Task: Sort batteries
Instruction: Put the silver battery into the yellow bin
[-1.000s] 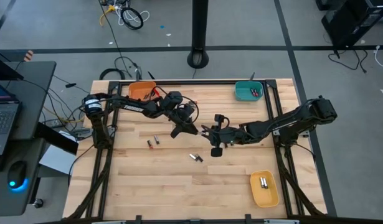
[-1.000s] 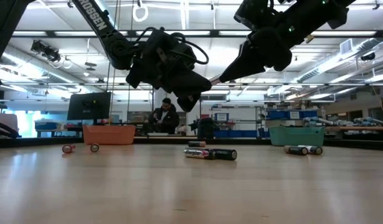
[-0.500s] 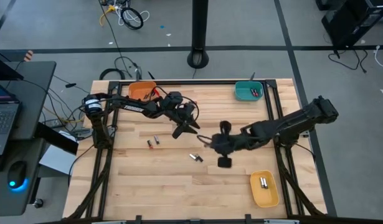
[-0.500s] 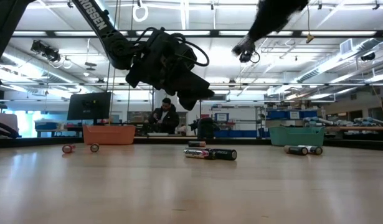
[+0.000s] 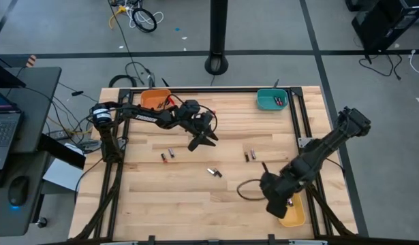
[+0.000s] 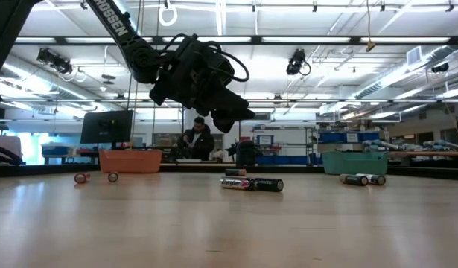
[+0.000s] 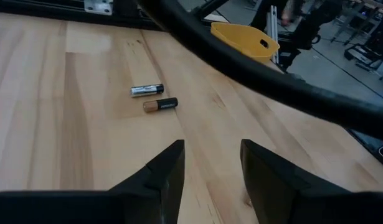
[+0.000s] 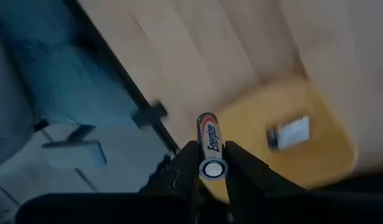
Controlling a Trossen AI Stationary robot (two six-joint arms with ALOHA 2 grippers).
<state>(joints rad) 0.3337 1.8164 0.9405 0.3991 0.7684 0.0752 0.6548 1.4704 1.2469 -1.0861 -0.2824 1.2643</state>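
The silvery battery in the middle (image 5: 212,171) lies near my left gripper and far from the yellow bin (image 5: 295,214), so next I pass the battery to my right gripper.
My right gripper (image 8: 208,163) hangs over the yellow bin (image 8: 316,155) at the table's near right (image 5: 281,202), shut on a silvery battery (image 8: 207,140). Two batteries (image 8: 289,132) lie in that bin. My left gripper (image 7: 213,168) is open above the table's middle (image 5: 208,139), with nothing between its fingers. Loose batteries lie flat on the wood in pairs: one pair (image 5: 167,156) at the left, one (image 5: 214,172) in the middle, one (image 5: 250,155) to the right. In the left wrist view a silvery battery (image 7: 146,90) and a black one (image 7: 160,105) lie side by side. My right gripper pinches the silvery battery between its two fingers, on the round sides near its rear end (image 8: 211,163). The battery lies along the fingers and sticks out past their tips. It is lifted clear and points steeply down toward the yellow bin's edge.
An orange bin (image 5: 154,99) stands at the far left and a teal bin (image 5: 272,100) with batteries at the far right. The table's black frame rail (image 5: 296,129) runs along the right side. A person sits in the room beyond the table (image 6: 193,138).
My left gripper has opened and let go of the battery that both grippers held over the table's middle; it stays in place. My right gripper has carried that battery toward the table's near right corner, risen, and tipped from nearly level to pointing down over the yellow bin.
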